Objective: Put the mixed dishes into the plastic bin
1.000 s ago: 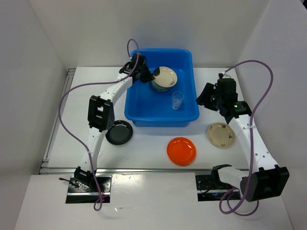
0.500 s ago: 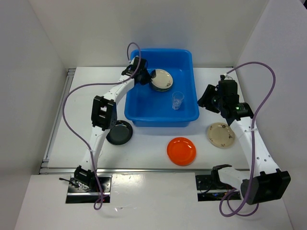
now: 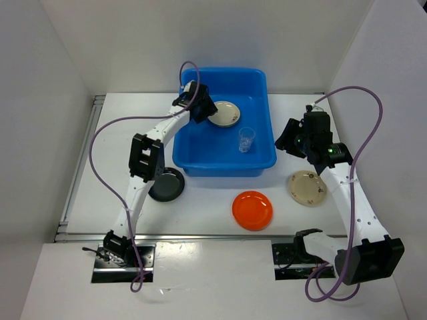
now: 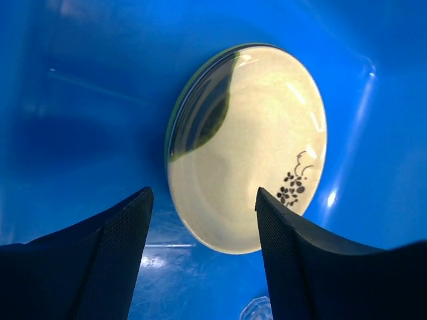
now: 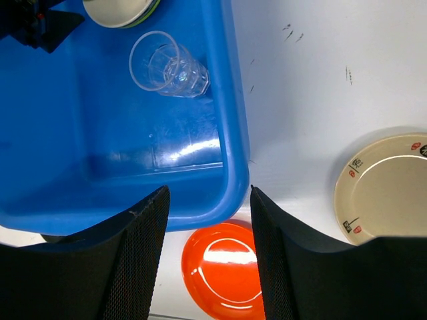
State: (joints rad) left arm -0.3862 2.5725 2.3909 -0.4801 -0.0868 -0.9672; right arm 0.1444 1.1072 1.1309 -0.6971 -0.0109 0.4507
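Observation:
The cream plate (image 3: 227,114) lies flat in the bin, and my left gripper's fingers are clear of it. I keep moving away until the fingers are on both sides of the black plate's rim (image 3: 153,193).
The plastic bin (image 3: 193,163) is a big blue tub at the back middle of the table. Inside it a cream plate with dark flower marks (image 4: 247,147) rests on a green-rimmed plate (image 4: 171,127), with a clear glass cup (image 3: 247,139) standing nearby. My left gripper (image 4: 203,193) hangs open just left of that cream plate, with nothing between its fingers. My right gripper (image 5: 209,190) is open and empty above the bin's near right corner (image 5: 237,133). On the table lie an orange plate (image 3: 252,210), a black plate (image 3: 167,185) and a cream plate with brown marks (image 3: 307,187).
White walls close in the table on the left, back and right. A purple cable loops over each arm. The black plate lies under the left arm's elbow (image 3: 145,157). The right wrist view shows the glass cup (image 5: 167,67) and the orange plate (image 5: 223,270).
My left gripper has opened and let go of the cream plate, which now lies on the plates in the bin. The right arm shifted slightly, then stayed still.

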